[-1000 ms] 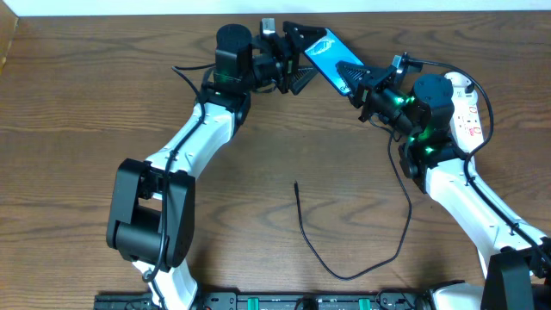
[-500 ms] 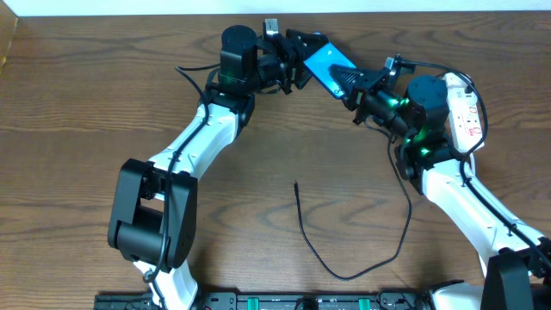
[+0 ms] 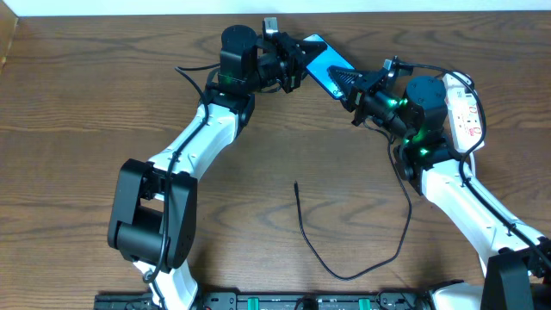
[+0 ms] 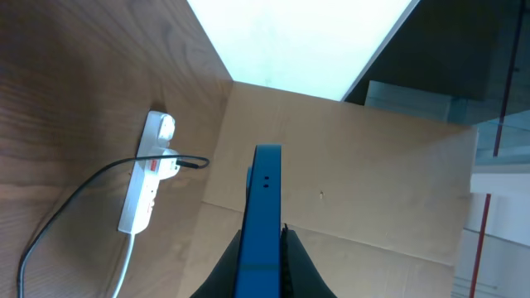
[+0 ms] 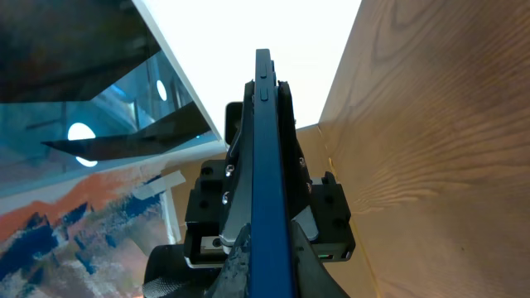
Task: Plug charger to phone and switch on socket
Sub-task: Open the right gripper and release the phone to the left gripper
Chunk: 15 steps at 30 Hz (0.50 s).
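Both of my grippers are holding the phone (image 3: 326,65), and the charger is lying loose. My right gripper should leave the phone to my left gripper and take hold of the charger's plug end (image 3: 296,187).
The phone (image 3: 322,58), blue-screened, hangs in the air near the table's far edge, held from both ends. My left gripper (image 3: 299,63) is shut on its left end, and my right gripper (image 3: 346,82) is shut on its right end. Edge-on, the phone (image 4: 265,211) rises from between the left gripper's (image 4: 262,277) jaws. In the right wrist view the phone (image 5: 269,157) stands in the right gripper (image 5: 270,261). The charger (image 3: 348,277) lies loose on the table, its plug tip (image 3: 295,183) free. The white socket (image 3: 470,116) lies behind the right arm and also shows as the socket (image 4: 147,180) in the left wrist view.
A white panel (image 4: 348,174) stands behind the table's far edge. A cardboard box corner (image 3: 5,43) sits at the far left. A black rail (image 3: 301,301) runs along the near edge. The charger's loop crosses the front middle of the table.
My left gripper has shut on the phone's left end, where a second ago it stood open around it. The phone and the right gripper have shifted slightly left.
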Tool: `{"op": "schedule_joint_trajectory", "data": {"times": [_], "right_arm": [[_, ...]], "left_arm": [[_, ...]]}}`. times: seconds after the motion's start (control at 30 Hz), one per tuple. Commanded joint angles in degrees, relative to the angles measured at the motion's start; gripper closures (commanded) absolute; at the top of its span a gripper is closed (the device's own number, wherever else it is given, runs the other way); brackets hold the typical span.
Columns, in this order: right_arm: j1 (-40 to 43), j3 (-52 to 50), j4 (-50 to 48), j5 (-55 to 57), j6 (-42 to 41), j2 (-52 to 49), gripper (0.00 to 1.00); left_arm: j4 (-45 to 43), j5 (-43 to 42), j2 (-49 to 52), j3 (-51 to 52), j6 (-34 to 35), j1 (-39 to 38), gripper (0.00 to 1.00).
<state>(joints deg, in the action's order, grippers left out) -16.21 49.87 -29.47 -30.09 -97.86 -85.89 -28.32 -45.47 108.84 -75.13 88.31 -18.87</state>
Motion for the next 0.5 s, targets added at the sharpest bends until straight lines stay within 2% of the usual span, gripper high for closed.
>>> {"op": "schedule_joint_trajectory", "data": {"times": [0.0, 0.1, 0.17, 0.3, 0.37, 0.4, 0.47], "right_arm": [[-0.39, 0.92, -1.16, -1.64, 1.05, -0.02, 0.99], [-0.39, 0.92, -1.16, -1.68, 1.05, -0.02, 0.99], [-0.39, 0.92, -1.16, -1.81, 1.05, -0.02, 0.9], [-0.35, 0.92, -1.18, -1.79, 1.05, -0.02, 0.32], [-0.35, 0.92, -1.18, -1.81, 1.05, -0.02, 0.11], [-0.35, 0.92, -1.18, -1.81, 1.05, -0.02, 0.02], [-0.35, 0.92, -1.16, -1.81, 1.05, 0.0, 0.01]], "left_arm": [[0.33, 0.17, -1.16, -0.59, -1.2, -0.13, 0.92], [0.33, 0.26, -1.16, -0.59, -1.2, -0.13, 0.93], [0.33, 0.63, -1.16, -0.59, -1.2, -0.13, 0.93], [0.33, 1.2, -1.16, -0.59, -1.2, -0.13, 0.92], [0.33, 1.2, -1.16, -0.59, -1.2, -0.04, 0.93], [0.33, 1.2, -1.16, -0.59, -1.2, 0.07, 0.93], [0.33, 1.18, -1.16, -0.59, -1.2, 0.48, 0.92]]}}
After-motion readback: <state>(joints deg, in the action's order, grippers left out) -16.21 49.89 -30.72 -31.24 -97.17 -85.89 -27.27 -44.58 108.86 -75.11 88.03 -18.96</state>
